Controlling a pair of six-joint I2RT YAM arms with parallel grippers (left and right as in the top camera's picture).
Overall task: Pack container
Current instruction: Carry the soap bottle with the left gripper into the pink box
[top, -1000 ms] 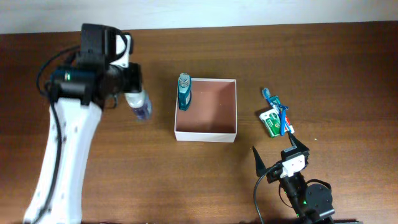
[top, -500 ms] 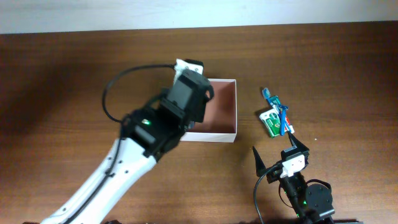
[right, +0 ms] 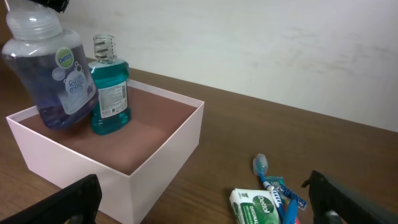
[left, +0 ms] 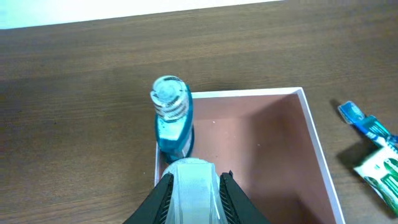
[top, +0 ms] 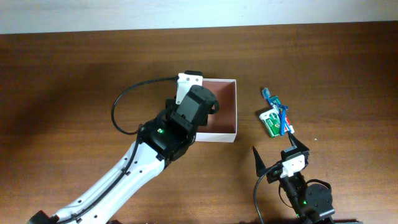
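Note:
My left gripper has the clear bottle's base [right: 61, 119] above the container's open bottom beside the teal bottle [right: 78, 137] and should keep lowering until that base rests there, then release.
The container [top: 227, 118] is a shallow white box with a pinkish-brown inside, also in the left wrist view [left: 261, 124] and the right wrist view [right: 155, 155]. A teal mouthwash bottle [left: 172, 121] stands upright in its far left corner [right: 110, 93]. My left gripper [left: 196, 178] is shut on a clear bottle of purple liquid [right: 53, 74] and holds it tilted above the container, right beside the teal bottle. In the overhead view the left arm [top: 186, 121] hides both bottles. My right gripper [top: 277, 158] is open and empty near the table's front edge.
A green soap pack [top: 272, 122] and a blue toothbrush [top: 277, 109] lie on the table right of the container, just ahead of the right gripper; both also show in the right wrist view, soap [right: 258, 208] and toothbrush [right: 273, 186].
My left arm swung from the table's left side to over the container's left part, carrying the purple bottle. The right arm has not moved.

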